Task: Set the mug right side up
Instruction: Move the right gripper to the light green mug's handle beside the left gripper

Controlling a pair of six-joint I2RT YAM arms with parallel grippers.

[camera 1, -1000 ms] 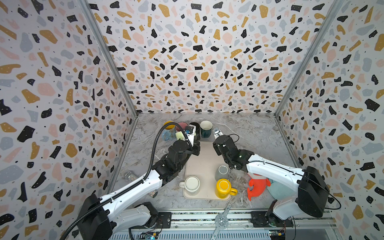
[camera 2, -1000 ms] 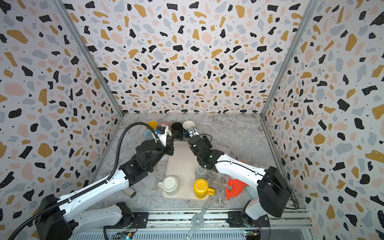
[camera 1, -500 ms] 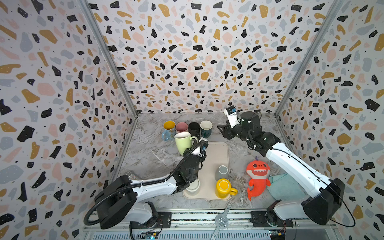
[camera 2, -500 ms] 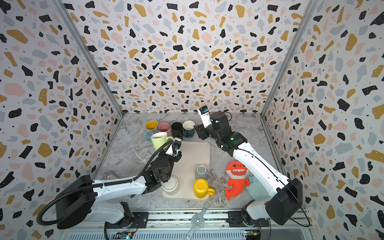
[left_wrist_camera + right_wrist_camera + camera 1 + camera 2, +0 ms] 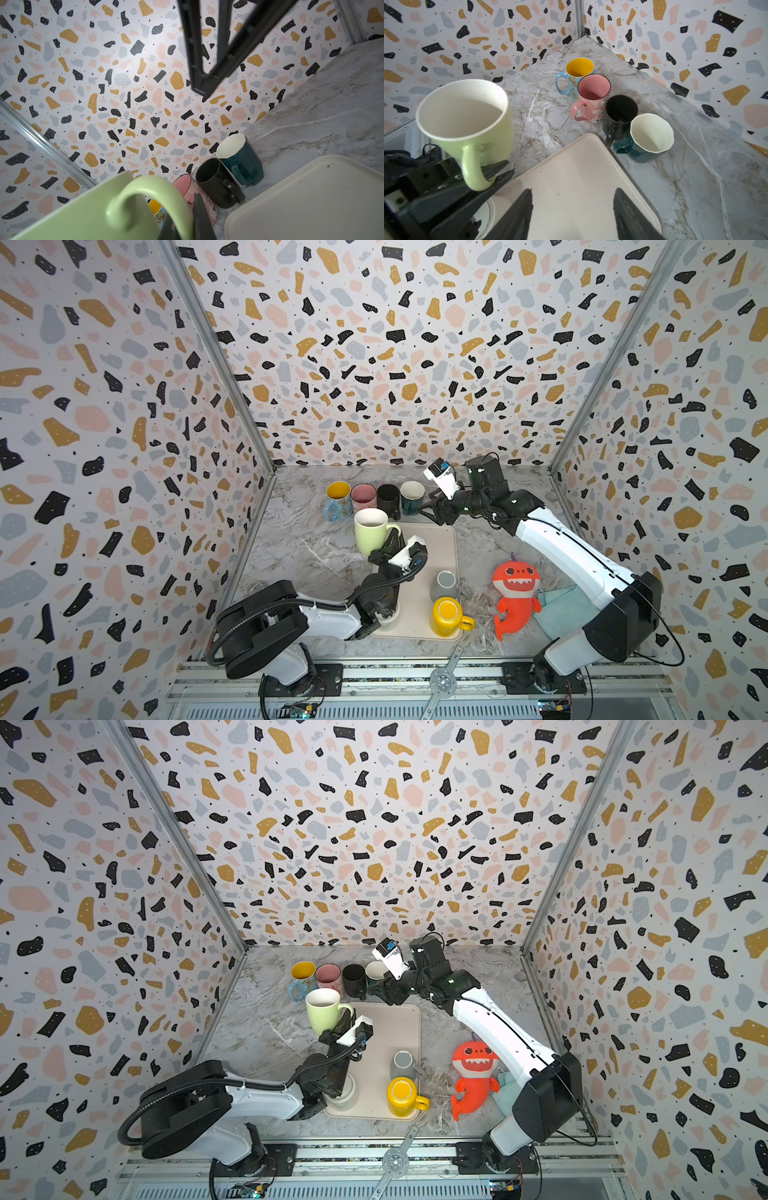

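Observation:
Next, I take its handle (image 5: pixel 395 526) with my right gripper first, since the light green mug (image 5: pixel 370 533) in my left gripper is far from the open spot past the teal mug.
The light green mug (image 5: pixel 371 529) (image 5: pixel 323 1009) is mouth up by the far left corner of the beige tray (image 5: pixel 432 547) (image 5: pixel 395 1027). My left gripper (image 5: pixel 390 543) (image 5: pixel 343 1025) is shut on its handle, which shows in the left wrist view (image 5: pixel 145 187) between the fingers of the left gripper (image 5: pixel 187 220). In the right wrist view the mug (image 5: pixel 467 116) leans slightly. Its base is well clear of the table. My right gripper (image 5: pixel 432 512) (image 5: pixel 384 994) (image 5: pixel 573 199) is open and empty over the tray's far edge (image 5: pixel 571 166).
A row of upright mugs stands behind the tray: blue-and-yellow (image 5: pixel 337 499), pink (image 5: pixel 363 497), black (image 5: pixel 388 499) and teal (image 5: pixel 411 497). On the tray's near end are a grey mug (image 5: pixel 445 585), a yellow mug (image 5: pixel 446 616) and a white mug (image 5: pixel 390 616) under my left arm. A red shark toy (image 5: pixel 515 597) lies on the right.
A second ago both grippers were over the tray's far end. The right gripper has risen and opened a little more. The left arm holds the mug upright alone.

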